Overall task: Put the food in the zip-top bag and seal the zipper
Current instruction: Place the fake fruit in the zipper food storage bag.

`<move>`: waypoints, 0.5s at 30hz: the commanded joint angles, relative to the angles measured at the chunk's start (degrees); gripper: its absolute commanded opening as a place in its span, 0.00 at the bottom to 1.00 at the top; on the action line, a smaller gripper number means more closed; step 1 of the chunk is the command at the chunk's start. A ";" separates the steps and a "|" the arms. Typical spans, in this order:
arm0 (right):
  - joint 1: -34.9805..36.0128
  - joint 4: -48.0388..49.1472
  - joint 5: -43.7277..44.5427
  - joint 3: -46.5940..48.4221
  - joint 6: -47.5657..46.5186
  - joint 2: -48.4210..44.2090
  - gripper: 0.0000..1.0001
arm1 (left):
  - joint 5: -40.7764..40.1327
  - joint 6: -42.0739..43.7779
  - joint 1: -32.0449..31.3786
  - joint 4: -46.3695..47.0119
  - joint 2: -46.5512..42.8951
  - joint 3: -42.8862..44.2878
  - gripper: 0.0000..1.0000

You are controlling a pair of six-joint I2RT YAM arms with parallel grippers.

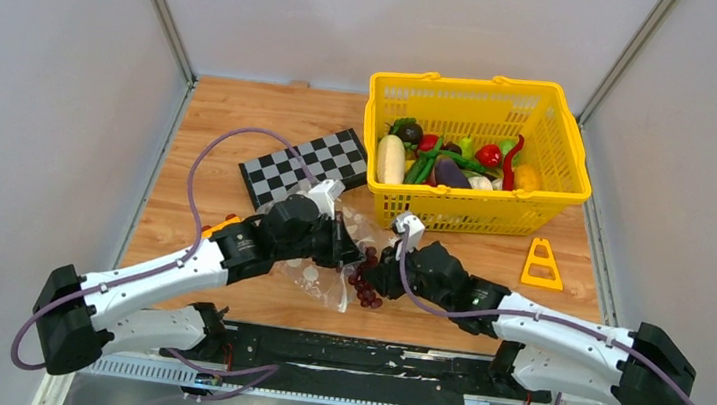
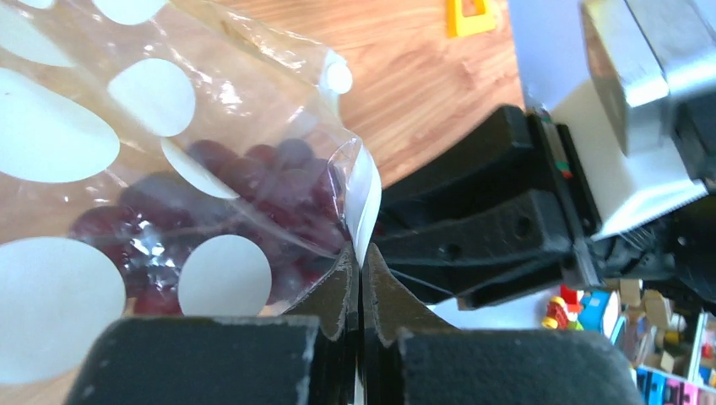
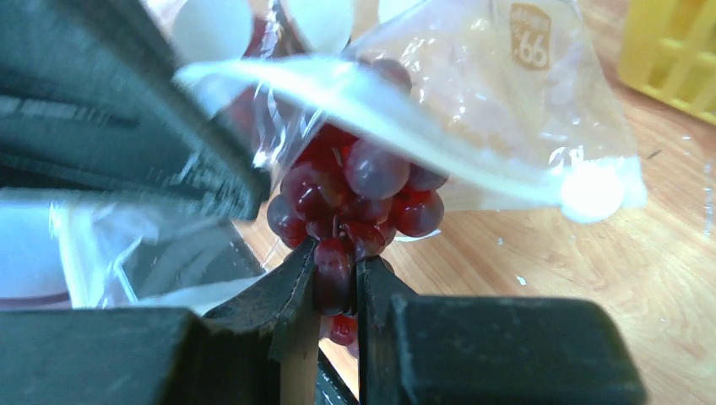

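My right gripper is pinching at the bag's opening while the lower grapes (image 1: 366, 292) hang outside the bag, so it should open and move back while my left gripper keeps hold of the bag's edge (image 2: 363, 198).
The clear zip-top bag (image 1: 318, 277) with white dots hangs from my left gripper above the table centre. My left gripper (image 1: 347, 252) is shut on the bag's mouth edge (image 2: 365, 202), holding it up. My right gripper (image 1: 374, 277) is shut on the dark purple grape bunch (image 1: 363, 289), pinching one grape (image 3: 334, 270) at the bag's mouth. In the left wrist view part of the grape bunch (image 2: 253, 181) shows through the plastic. In the right wrist view the bag's edge (image 3: 439, 118) crosses over the bunch. The cream-white vegetable (image 1: 390, 159) and the red fruits (image 1: 487, 155) lie in the yellow basket.
The yellow basket (image 1: 546, 197) with several toy vegetables stands at the back right. A black-and-white checkerboard (image 1: 303, 165) lies behind the bag. An orange triangular piece (image 1: 541, 263) lies right of the grippers. White walls close both sides.
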 commanded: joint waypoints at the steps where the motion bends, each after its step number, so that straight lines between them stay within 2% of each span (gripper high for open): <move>1: -3.77 -6.40 4.74 6.22 4.54 -4.10 0.05 | 2.62 3.82 -3.07 0.42 2.22 6.32 0.00; 4: -9.38 -6.92 -1.59 5.32 9.15 -7.28 0.06 | 1.74 5.61 -4.62 -0.47 3.16 7.15 0.00; 7: -13.79 -0.70 -8.43 2.37 15.43 -9.77 0.06 | 2.19 6.33 -5.84 1.48 3.33 5.67 0.00; 12: -14.83 0.82 -10.88 1.13 20.30 -12.99 0.07 | 0.22 8.71 -7.33 0.53 3.88 4.14 0.00; 15: -16.49 -1.48 -13.82 2.70 21.75 -13.78 0.07 | -2.21 10.51 -8.33 -0.64 4.26 3.57 0.00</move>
